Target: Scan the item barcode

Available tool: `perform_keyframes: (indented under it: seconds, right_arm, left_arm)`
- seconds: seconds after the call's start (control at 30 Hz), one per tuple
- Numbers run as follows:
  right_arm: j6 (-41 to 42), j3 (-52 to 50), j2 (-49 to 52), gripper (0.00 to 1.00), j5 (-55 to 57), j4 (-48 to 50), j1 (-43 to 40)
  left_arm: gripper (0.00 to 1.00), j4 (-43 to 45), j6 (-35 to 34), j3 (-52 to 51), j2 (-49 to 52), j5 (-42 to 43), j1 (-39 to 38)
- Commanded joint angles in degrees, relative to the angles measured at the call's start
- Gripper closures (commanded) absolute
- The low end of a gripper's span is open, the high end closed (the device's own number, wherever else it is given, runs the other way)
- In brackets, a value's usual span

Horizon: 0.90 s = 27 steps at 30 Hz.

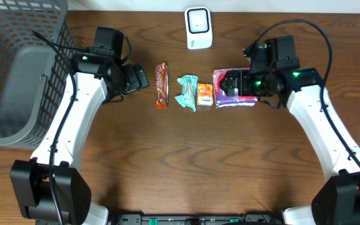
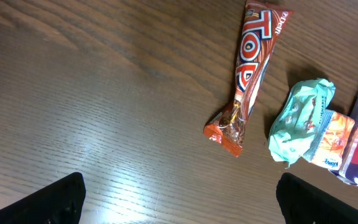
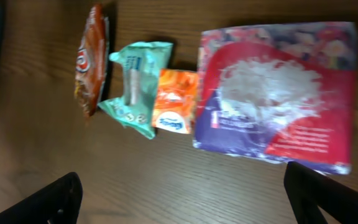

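The liner pack's near corner (image 3: 334, 163) sticks out past one finger of my right gripper, so I should rise and center my open fingertips over the middle of the pack (image 3: 275, 98).
Four items lie in a row on the wooden table: an orange-brown candy bar (image 1: 161, 85) (image 2: 252, 62) (image 3: 91, 59), a teal packet (image 1: 187, 92) (image 2: 300, 118) (image 3: 135, 87), a small orange packet (image 1: 205, 95) (image 2: 331, 140) (image 3: 175, 101) and a purple and pink liner pack (image 1: 222, 99) (image 3: 278, 93). A white barcode scanner (image 1: 199, 28) stands behind them. My left gripper (image 1: 136, 79) (image 2: 179, 205) is open, left of the candy bar, holding nothing. My right gripper (image 1: 235, 83) (image 3: 188, 202) is open above the liner pack, which it partly hides from overhead.
A grey mesh basket (image 1: 17, 69) fills the far left corner. The table's far edge runs just behind the scanner. Bare wood stretches in front of the row of items.
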Motion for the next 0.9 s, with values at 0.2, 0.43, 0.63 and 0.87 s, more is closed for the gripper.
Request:
perform_keyframes:
  seconds: [0.2,0.43,0.63,0.87]
  right_arm:
    - [0.6,1.1,-1.0,0.01,-1.1,0.2,1.7]
    - [0.6,1.1,-1.0,0.01,-1.1,0.1,2.3]
    - [0.6,1.1,-1.0,0.01,-1.1,0.1,3.8]
    - [0.5,1.1,-1.0,0.01,-0.2,0.2,7.1]
  left_arm:
    - [0.02,-0.1,-0.1,0.5,0.0,-0.7,0.0]
    - [0.02,-0.2,-0.1,0.5,0.0,-0.7,0.0]
    - [0.02,-0.1,-0.1,0.5,0.0,-0.7,0.0]
    - [0.02,-0.1,-0.1,0.5,0.0,-0.7,0.0]
